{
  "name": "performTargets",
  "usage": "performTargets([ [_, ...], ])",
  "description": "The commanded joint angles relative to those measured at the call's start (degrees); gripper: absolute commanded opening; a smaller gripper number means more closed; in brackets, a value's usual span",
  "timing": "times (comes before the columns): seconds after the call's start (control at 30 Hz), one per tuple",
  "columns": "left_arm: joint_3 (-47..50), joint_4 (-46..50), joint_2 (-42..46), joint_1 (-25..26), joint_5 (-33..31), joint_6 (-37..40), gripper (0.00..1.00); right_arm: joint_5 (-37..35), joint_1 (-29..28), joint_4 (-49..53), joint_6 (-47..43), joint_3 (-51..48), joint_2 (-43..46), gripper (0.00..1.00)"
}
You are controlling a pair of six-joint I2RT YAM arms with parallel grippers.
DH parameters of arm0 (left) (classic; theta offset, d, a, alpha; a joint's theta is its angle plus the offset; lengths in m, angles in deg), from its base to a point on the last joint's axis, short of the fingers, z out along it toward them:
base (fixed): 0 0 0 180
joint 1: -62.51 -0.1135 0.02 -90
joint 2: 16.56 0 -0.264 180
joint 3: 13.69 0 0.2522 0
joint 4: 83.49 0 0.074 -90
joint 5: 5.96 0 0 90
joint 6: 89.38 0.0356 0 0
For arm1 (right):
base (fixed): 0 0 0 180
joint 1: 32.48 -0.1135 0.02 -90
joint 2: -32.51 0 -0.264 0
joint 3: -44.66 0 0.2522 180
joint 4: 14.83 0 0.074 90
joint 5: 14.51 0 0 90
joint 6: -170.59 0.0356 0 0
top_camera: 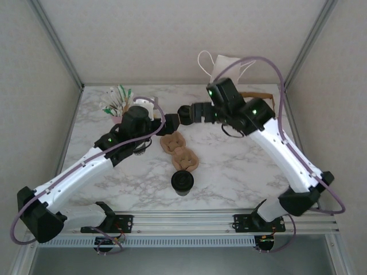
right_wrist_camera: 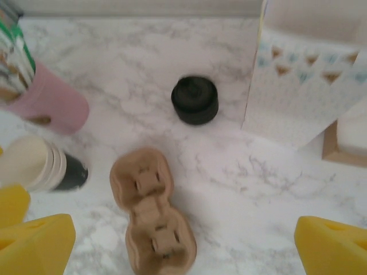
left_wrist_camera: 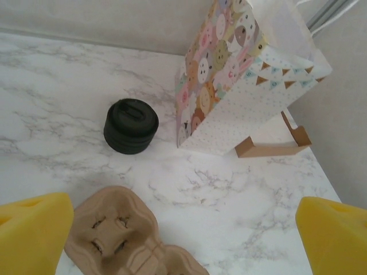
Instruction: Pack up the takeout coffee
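The patterned paper bag (left_wrist_camera: 221, 89) is far back from the carrier, so I should pull it nearer by its top edge (left_wrist_camera: 259, 43) with my right gripper before packing the coffee.
The takeout coffee (top_camera: 182, 182), a small cup under a round black lid, stands upright near the front middle of the marble table (top_camera: 241, 166). Just behind it lies a brown pulp cup carrier (top_camera: 179, 150), also seen from both wrists (left_wrist_camera: 114, 229) (right_wrist_camera: 152, 212). My left gripper (left_wrist_camera: 183, 240) is open, its yellow fingertips (left_wrist_camera: 31, 235) wide apart above the carrier's edge with nothing between them. My right gripper (right_wrist_camera: 183, 246) is open too, hovering high over the carrier, empty. Both wrists hang behind the coffee, over the table's middle.
A patterned paper bag (left_wrist_camera: 241, 74) (top_camera: 226, 66) stands at the back right, a cardboard piece (left_wrist_camera: 269, 149) beside it. A pile of black lids (left_wrist_camera: 131, 126) (right_wrist_camera: 195, 100) sits left of the bag. A pink holder of stirrers (right_wrist_camera: 49, 103) and a stack of lidless cups (right_wrist_camera: 28, 163) are at the left.
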Motion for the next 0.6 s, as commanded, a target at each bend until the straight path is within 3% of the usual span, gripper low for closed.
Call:
performTargets([
  [0.0, -3.8, 1.5, -1.2, -2.5, 2.6, 2.6, 1.0, -0.6, 4.3, 7.4, -2.4, 9.9, -6.8, 0.99],
  [0.23, -6.1, 2.3, -2.0, -5.9, 5.5, 3.8, 1.0, -0.6, 8.9, 14.1, -10.7, 31.9, -22.3, 0.99],
  [0.57, -6.9, 1.3, -5.6, -9.0, 10.4, 3.3, 1.0, 3.1, 13.2, 10.9, -17.3, 38.6, -30.1, 0.79],
])
